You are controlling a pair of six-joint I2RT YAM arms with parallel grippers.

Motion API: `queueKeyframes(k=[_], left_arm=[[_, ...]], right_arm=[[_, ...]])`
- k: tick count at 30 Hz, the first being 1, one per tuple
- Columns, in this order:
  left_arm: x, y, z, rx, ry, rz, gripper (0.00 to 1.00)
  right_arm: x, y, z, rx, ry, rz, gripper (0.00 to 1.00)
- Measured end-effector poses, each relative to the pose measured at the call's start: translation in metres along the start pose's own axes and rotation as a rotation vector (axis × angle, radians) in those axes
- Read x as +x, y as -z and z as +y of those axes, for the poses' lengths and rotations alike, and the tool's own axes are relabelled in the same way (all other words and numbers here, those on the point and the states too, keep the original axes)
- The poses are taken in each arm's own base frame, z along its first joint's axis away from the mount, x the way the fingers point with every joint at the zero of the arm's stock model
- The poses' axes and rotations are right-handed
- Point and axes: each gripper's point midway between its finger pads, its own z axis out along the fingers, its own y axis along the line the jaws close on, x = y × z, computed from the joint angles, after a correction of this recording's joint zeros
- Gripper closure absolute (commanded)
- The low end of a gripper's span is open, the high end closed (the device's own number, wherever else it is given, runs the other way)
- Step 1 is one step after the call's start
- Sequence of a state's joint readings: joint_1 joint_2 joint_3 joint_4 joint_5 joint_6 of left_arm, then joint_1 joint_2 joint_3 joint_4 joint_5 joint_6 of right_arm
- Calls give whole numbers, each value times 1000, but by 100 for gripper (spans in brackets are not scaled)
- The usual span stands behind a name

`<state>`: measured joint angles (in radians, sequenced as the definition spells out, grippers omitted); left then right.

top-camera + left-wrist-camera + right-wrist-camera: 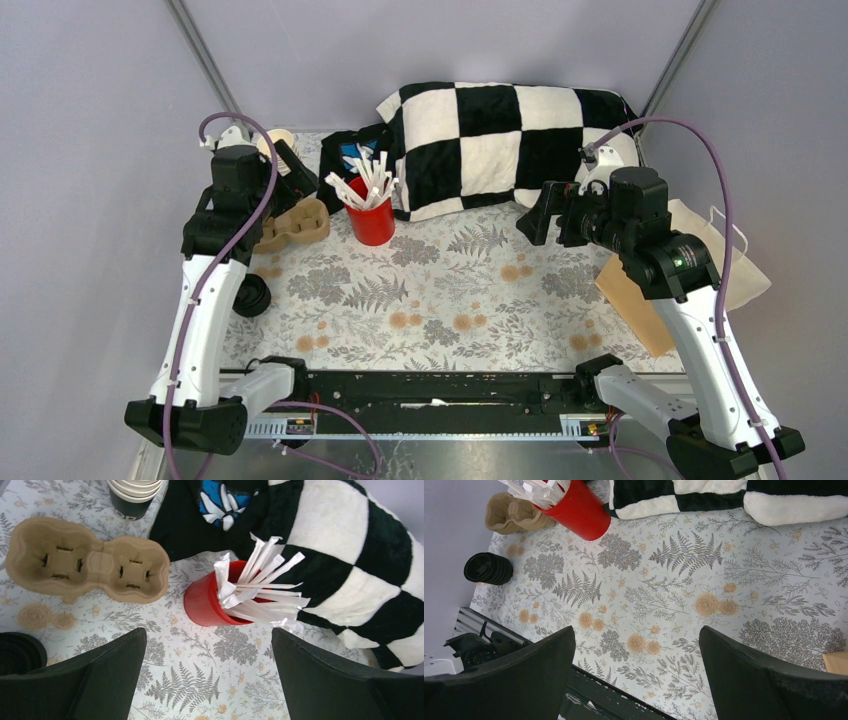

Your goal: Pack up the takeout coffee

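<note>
The paper cups (134, 494) are standing upright and clear of the carrier, so my left gripper should keep moving toward them and next close to a narrow gap on the way, to bring its fingers to both sides of the top cup's rim (284, 134).
The takeout coffee is out of view: no lidded dark cup shows in any frame. My left gripper (300, 180) (207, 635) hangs open over the back left of the table, above bare cloth. A moulded two-cup carrier (85, 560) (295, 225) lies to its left and the red cup of white sticks (212, 602) (372, 220) just ahead. My right gripper (545, 220) (636, 630) is open too, high over the right half of the table, nothing between its fingers. A stack of black lids (252, 296) (17, 652) (489, 568) sits at the left edge.
A stack of pale-rimmed paper cups (135, 492) (280, 140), the lowest dark-walled, stands at the back left. A black-and-white checked blanket (500, 140) fills the back. A white paper bag (715, 255) and brown card (640, 300) lie at the right edge.
</note>
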<state>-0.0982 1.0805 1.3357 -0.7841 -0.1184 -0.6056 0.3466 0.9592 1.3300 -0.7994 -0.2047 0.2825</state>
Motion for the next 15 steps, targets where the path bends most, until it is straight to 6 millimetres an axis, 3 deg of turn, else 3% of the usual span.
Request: queueKeyframes(k=[9, 13, 15], left_arm=[[8, -22, 27, -132, 27, 66, 1], [-19, -45, 47, -222, 75, 56, 4], [-42, -62, 56, -251, 105, 22, 14]], right_arm=[[12, -10, 12, -41, 63, 56, 0], [20, -14, 19, -62, 103, 83, 0], [25, -16, 21, -67, 128, 94, 0]])
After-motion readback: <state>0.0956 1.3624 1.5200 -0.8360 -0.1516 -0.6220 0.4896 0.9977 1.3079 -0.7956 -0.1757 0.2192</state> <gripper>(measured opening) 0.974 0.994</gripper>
